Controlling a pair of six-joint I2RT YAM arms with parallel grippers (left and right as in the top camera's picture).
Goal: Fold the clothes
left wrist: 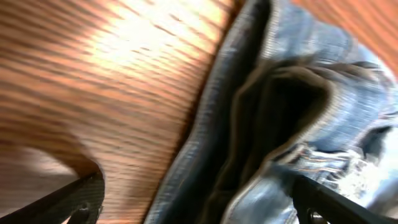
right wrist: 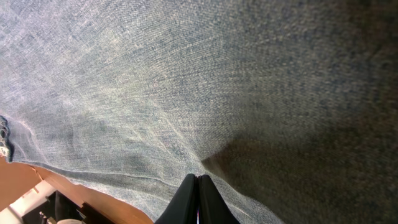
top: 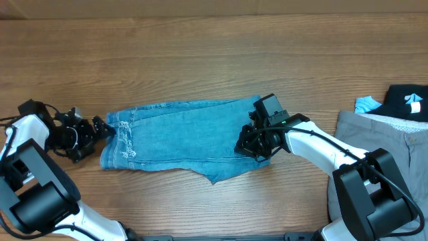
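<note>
My gripper will make the light-blue denim jeans (left wrist: 357,102) bend into a raised fold when it lifts the layered edge of the jeans, because that edge gapes around a loose hollow (left wrist: 295,104).
The light-blue denim jeans (top: 180,130) lie folded into a short bundle in the middle of the wooden table. The frayed hems are at the left end. My left gripper (top: 103,128) is at that left end, and in the left wrist view it (left wrist: 199,208) is open with the layered denim edge (left wrist: 273,124) between its spread fingers. My right gripper (top: 249,144) rests on the right end of the jeans. In the right wrist view its fingers (right wrist: 198,180) are shut together with their tips against the denim (right wrist: 186,81); no fabric shows between them.
Grey trousers (top: 388,137) lie at the right edge of the table. A black top (top: 408,100) and a small light-blue piece (top: 366,104) lie behind them. Bare wood table (top: 200,53) stretches behind the jeans.
</note>
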